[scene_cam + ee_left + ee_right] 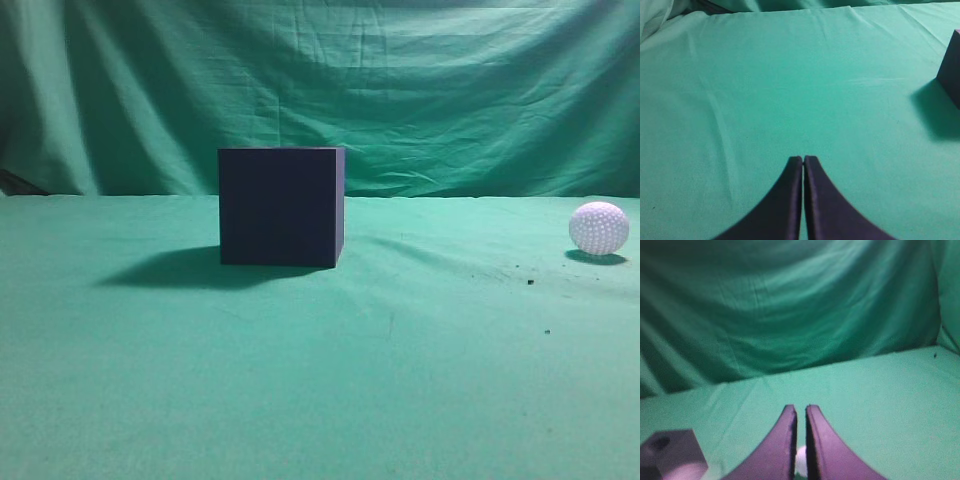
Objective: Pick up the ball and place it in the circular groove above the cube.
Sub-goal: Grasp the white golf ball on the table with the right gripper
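Observation:
The white ball (pixel 599 229) is below the green backdrop (pixel 805 325) that my shut right gripper aims at, so next I tip the gripper down and open it before I reach around the ball.
The dark navy cube (pixel 280 207) stands on the green cloth at the middle of the exterior view. The white dimpled ball (pixel 599 228) lies on the cloth far to its right. Neither gripper shows in the exterior view. My left gripper (pixel 803 159) is shut and empty above bare cloth, with the cube's corner (pixel 952 70) at the right edge of the left wrist view. My right gripper (pixel 800 409) is shut with a thin slit between the fingers. A sliver of the ball (pixel 801 460) shows through the slit, below. The cube (pixel 672 452) with its round groove (pixel 661 442) sits at lower left.
A green cloth covers the table (pixel 320 380) and hangs as a backdrop (pixel 400 90) behind it. A few small dark specks (pixel 529 281) lie on the cloth near the ball.

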